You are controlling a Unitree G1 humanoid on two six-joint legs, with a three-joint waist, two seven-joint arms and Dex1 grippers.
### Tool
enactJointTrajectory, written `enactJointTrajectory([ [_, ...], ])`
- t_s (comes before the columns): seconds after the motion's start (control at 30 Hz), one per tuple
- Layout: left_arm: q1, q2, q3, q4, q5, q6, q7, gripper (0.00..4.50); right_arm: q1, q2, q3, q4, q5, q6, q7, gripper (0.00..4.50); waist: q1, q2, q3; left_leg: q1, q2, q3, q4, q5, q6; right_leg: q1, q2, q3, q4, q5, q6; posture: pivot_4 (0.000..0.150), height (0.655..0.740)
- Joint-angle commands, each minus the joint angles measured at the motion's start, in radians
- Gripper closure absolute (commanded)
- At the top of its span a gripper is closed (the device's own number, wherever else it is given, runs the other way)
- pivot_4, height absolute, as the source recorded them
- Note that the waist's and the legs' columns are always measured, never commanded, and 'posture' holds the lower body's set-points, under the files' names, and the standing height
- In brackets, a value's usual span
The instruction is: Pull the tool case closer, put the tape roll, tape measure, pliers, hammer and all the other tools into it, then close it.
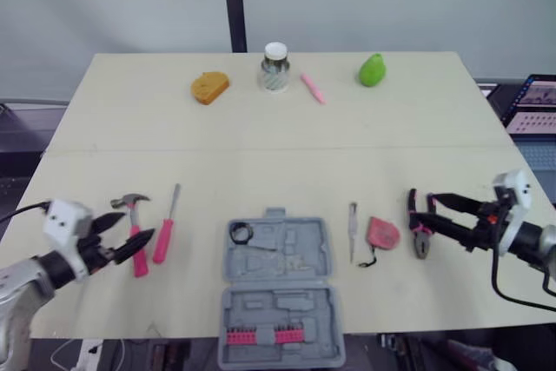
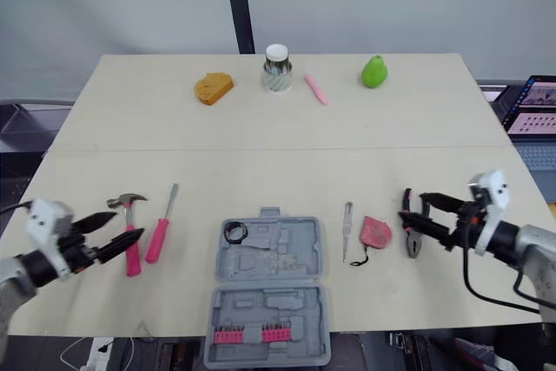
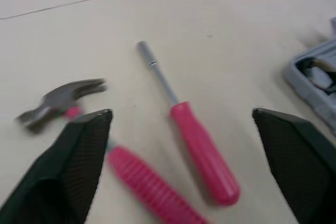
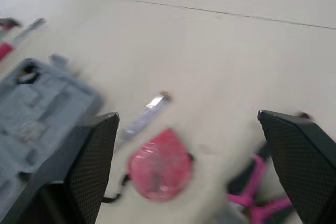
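Note:
The black loop is lying loose, so the strap of the tape measure should trail out beside it when I carry it into the tool case.
The grey tool case lies open at the table's front centre, with a black tape roll in its far half and pink bits in its near half. A pink-handled hammer and a pink screwdriver lie left of it. My left gripper is open just above the hammer's handle. Right of the case lie a thin silver tool, a pink tape measure and pink-black pliers. My right gripper is open over the pliers.
Along the far edge lie an orange flat object, a white-lidded jar, a pink pen and a green object. A laptop stands off the table's right side. A black pole rises behind.

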Motion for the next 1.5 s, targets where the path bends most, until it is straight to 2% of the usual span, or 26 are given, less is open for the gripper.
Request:
enactJointTrajectory([
  [0.03, 0.058, -0.003, 0.124, 0.030, -0.007, -0.042, 0.013, 0.02, -0.016, -0.016, -0.042, 0.131, -0.044, -0.095, 0.004, 0.00, 0.000, 0.000, 0.000, 0.000, 0.000, 0.000, 0.000, 0.000, 0.000, 0.000, 0.000, 0.000, 0.000, 0.000, 0.000, 0.150, 0.7400],
  [0.2, 0.120, -0.005, 0.220, 0.153, 0.004, -0.112, 0.014, 0.02, -0.032, -0.044, -0.026, 0.327, -0.128, -0.234, 0.020, 0.00, 0.001, 0.000, 0.000, 0.000, 0.000, 0.001, -0.001, 0.000, 0.000, 0.000, 0.000, 0.000, -0.002, 0.000, 0.000, 0.150, 0.7400],
  [0.37, 0.126, 0.014, 0.216, 0.192, 0.009, -0.148, 0.002, 0.02, -0.075, -0.060, -0.005, 0.415, -0.165, -0.290, 0.045, 0.00, -0.002, 0.000, 0.000, 0.000, 0.000, 0.001, -0.001, -0.001, -0.001, -0.001, -0.001, 0.000, -0.001, 0.000, 0.000, 0.150, 0.7400],
  [0.53, 0.114, 0.017, 0.178, 0.184, 0.019, -0.157, 0.007, 0.02, -0.087, -0.059, 0.000, 0.413, -0.171, -0.293, 0.049, 0.00, -0.002, 0.000, 0.000, 0.000, 0.000, 0.001, -0.001, -0.001, -0.001, -0.001, -0.001, 0.000, -0.001, 0.000, 0.000, 0.150, 0.7400],
  [0.77, 0.110, 0.035, 0.150, 0.162, 0.014, -0.146, 0.002, 0.02, -0.036, -0.041, -0.017, 0.305, -0.155, -0.257, 0.023, 0.00, -0.003, 0.000, 0.000, 0.000, 0.001, 0.001, -0.001, -0.001, -0.001, -0.001, -0.001, 0.000, -0.001, 0.000, 0.000, 0.150, 0.7400],
  [0.9, 0.100, 0.035, 0.107, 0.091, 0.003, -0.134, -0.013, 0.02, 0.012, -0.018, -0.044, 0.150, -0.099, -0.162, -0.018, 0.00, -0.001, 0.000, 0.000, -0.001, 0.001, 0.001, -0.001, -0.001, -0.001, -0.001, -0.001, 0.000, -0.001, 0.000, 0.000, 0.150, 0.7400],
  [1.0, 0.046, 0.045, 0.040, -0.005, -0.029, -0.109, -0.027, 0.02, 0.065, 0.012, -0.017, -0.045, -0.077, -0.076, -0.070, 0.00, 0.004, 0.001, 0.000, -0.001, 0.000, 0.001, -0.001, -0.001, -0.001, -0.001, -0.001, 0.001, -0.001, 0.000, 0.000, 0.150, 0.7400],
  [1.23, -0.100, 0.056, -0.183, -0.184, -0.061, -0.046, -0.054, 0.02, 0.140, 0.152, 0.017, -0.401, -0.066, 0.107, -0.328, 0.00, 0.005, 0.001, 0.000, -0.001, 0.000, 0.000, -0.001, -0.002, -0.001, -0.002, -0.001, 0.001, 0.000, 0.000, 0.000, 0.150, 0.7400],
  [1.33, -0.146, 0.054, -0.289, -0.250, -0.069, -0.025, -0.073, 0.02, 0.190, 0.170, 0.047, -0.518, -0.072, 0.163, -0.372, 0.00, 0.005, 0.002, 0.000, -0.001, 0.000, 0.000, -0.001, -0.001, -0.001, -0.002, -0.001, 0.001, 0.001, 0.000, 0.000, 0.150, 0.7400],
  [1.5, -0.191, 0.055, -0.422, -0.332, -0.089, -0.018, -0.127, 0.02, 0.219, 0.188, 0.033, -0.635, 0.001, 0.277, -0.417, 0.00, 0.002, 0.002, 0.000, -0.001, 0.000, 0.001, -0.001, -0.001, -0.001, -0.002, 0.000, 0.002, 0.001, 0.000, 0.000, 0.150, 0.7400],
])
